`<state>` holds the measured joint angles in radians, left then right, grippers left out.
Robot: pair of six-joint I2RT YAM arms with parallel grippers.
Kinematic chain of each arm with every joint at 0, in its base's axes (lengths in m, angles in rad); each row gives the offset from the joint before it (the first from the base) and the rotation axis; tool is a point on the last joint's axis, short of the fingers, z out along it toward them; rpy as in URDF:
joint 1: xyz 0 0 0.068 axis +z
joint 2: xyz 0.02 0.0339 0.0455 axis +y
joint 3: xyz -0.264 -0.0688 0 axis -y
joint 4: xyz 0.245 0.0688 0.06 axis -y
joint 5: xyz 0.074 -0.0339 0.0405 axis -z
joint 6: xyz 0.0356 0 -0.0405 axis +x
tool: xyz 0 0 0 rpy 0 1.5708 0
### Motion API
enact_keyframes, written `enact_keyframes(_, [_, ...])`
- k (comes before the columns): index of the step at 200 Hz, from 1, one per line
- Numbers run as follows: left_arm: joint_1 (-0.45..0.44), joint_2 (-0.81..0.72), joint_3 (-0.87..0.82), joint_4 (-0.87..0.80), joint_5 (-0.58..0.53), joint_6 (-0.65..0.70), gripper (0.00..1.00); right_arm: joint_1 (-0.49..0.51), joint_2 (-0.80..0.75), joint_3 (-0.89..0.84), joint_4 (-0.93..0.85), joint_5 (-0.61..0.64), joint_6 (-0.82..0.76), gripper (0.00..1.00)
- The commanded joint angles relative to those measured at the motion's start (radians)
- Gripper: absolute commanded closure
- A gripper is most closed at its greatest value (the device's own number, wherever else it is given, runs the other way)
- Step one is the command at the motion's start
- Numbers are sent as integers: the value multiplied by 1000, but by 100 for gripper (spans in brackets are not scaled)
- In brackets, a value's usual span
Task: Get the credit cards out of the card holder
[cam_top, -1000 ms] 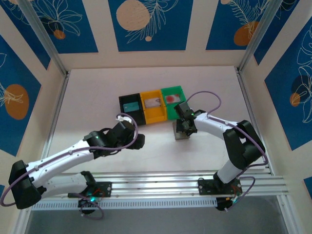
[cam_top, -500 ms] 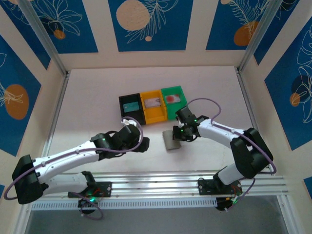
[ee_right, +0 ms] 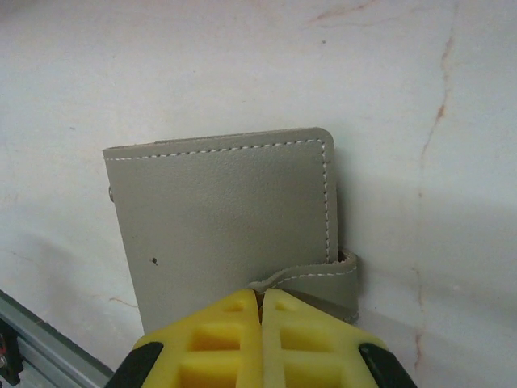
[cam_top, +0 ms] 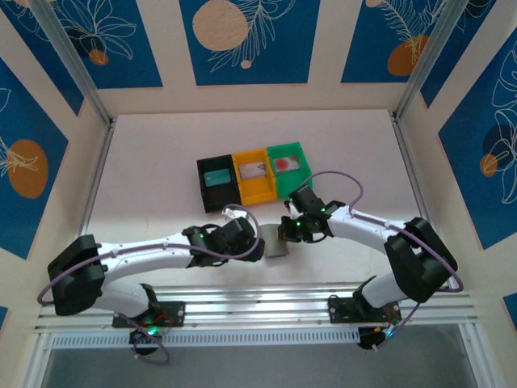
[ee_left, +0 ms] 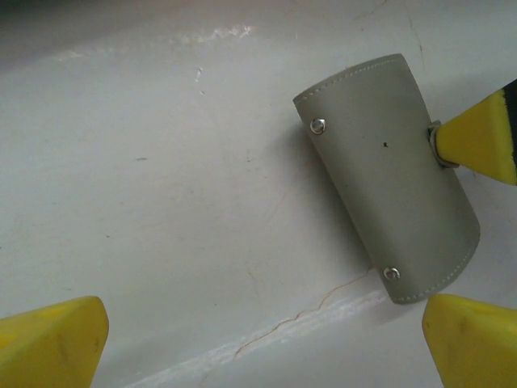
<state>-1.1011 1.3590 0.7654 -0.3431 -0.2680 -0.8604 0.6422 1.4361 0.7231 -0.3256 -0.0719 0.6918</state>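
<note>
My left gripper should come against the card holder's spine, since that lies clear of it, while my right gripper regrips the snap strap and pulls.
The grey-taupe card holder is folded shut on the table between the two arms. My right gripper is shut on its snap strap, with the yellow fingertips pressed together at the holder's edge. In the left wrist view the card holder lies up and to the right of my left gripper, which is open with nothing between its fingers; a right finger pinches the strap. My left gripper sits just left of the holder. Credit cards lie in the bins: a red-dot card, a greyish card.
Three small bins stand in a row behind the holder: black with a teal card, orange and green. The metal rail runs along the table's near edge. Blue-patterned walls close the sides and the back.
My right gripper has dragged the card holder left and toward the near edge. My left arm has swung right, up to the holder's left side.
</note>
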Motion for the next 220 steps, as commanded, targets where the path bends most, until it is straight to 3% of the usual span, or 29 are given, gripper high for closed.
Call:
enact_keyframes(1, [-9,47,-11,80,26,-50,0,20,-32,-8,16,-36,21,100])
enact_keyframes(73, [-9,170,-32,178,58,-121,0,41,-65,-31,22,-27,29,100])
enact_keyframes(111, [-9,154,-58,174,35,-127,0,59,-84,-26,-5,32,13,100])
enact_keyframes(124, [-9,144,-68,182,33,-126,1,85,-76,-4,-39,86,19,85])
enact_keyframes(145, [-9,125,-101,202,29,-141,3,122,-47,28,-66,141,36,71])
enact_keyframes(164, [-9,111,-129,220,26,-152,3,158,-1,62,-90,186,52,66])
enact_keyframes(220, [-8,81,-196,268,26,-174,5,237,128,182,-173,327,89,65])
